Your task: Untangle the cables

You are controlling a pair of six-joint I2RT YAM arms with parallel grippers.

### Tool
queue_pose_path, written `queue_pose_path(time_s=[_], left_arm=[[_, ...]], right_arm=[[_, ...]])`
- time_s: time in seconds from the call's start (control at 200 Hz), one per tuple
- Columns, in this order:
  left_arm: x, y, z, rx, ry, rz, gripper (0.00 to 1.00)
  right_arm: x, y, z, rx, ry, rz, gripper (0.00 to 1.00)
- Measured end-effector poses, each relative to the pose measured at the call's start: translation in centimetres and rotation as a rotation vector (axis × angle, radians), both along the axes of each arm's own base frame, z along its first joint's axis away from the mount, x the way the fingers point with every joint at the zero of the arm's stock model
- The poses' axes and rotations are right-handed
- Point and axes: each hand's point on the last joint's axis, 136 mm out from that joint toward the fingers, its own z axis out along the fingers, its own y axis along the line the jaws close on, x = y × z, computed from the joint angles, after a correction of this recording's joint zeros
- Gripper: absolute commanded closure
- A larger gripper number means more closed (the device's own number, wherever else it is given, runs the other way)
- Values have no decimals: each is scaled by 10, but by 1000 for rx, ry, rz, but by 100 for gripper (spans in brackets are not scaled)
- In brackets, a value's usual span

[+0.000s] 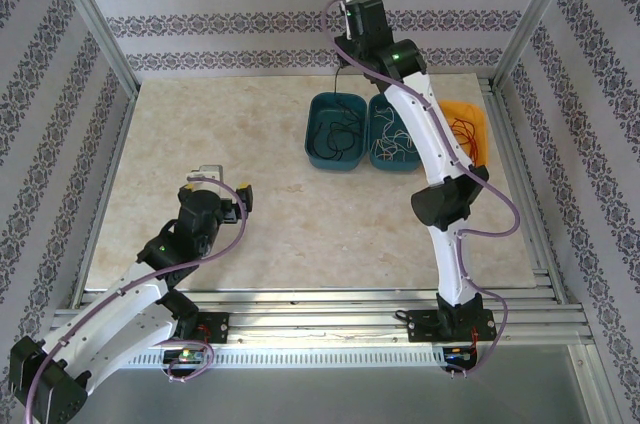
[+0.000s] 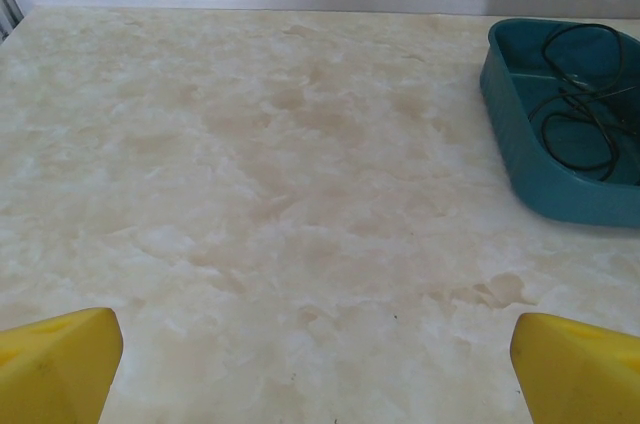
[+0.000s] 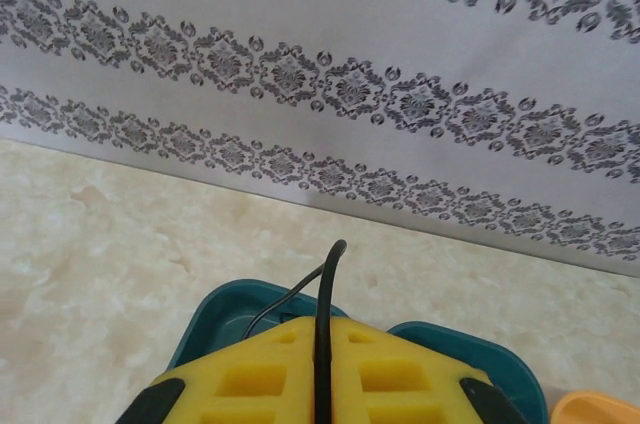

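I should keep lowering the black cable (image 1: 337, 82) with my right gripper, as it hangs down into the teal tray of black cables (image 1: 336, 132), until the end I hold is inside.
The cables lie sorted in three trays at the back of the table. Black cables (image 1: 338, 134) fill the left teal tray (image 1: 312, 134), white ones (image 1: 393, 142) the right teal tray (image 1: 378, 159), red ones (image 1: 463, 130) the orange tray (image 1: 478, 116). My right gripper (image 3: 322, 344) is raised above the left teal tray (image 3: 215, 309), shut on a black cable (image 3: 324, 294). That cable loops over the fingertips and hangs down into the tray. My left gripper (image 2: 320, 364) hovers low over bare table at the front left, open and holding nothing. Its yellow fingertips (image 2: 60, 359) are far apart.
In the left wrist view the left teal tray (image 2: 520, 159) with black cables (image 2: 580, 114) sits ahead to the right. Patterned walls and metal posts enclose the table. The right arm (image 1: 430, 144) stretches over the right teal and orange trays.
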Motion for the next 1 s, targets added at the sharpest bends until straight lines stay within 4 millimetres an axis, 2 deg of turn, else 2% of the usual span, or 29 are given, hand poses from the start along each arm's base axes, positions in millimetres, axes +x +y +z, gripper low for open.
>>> queue_pose_path(time_s=[0.3, 0.37, 0.58, 0.765, 0.999], left_arm=[[2, -3, -9, 6, 32, -12, 1], [2, -3, -9, 5, 33, -14, 1], [2, -3, -9, 5, 33, -15, 1], [2, -5, -9, 1, 35, -21, 1], [2, -7, -10, -4, 37, -31, 1]], right_arm=[[2, 12, -13, 55, 40, 31, 91], [2, 14, -26, 57, 73, 31, 91], [-6, 19, -90, 47, 248, 31, 91], [-3, 23, -116, 49, 307, 23, 91], [14, 22, -144, 55, 340, 1, 91]])
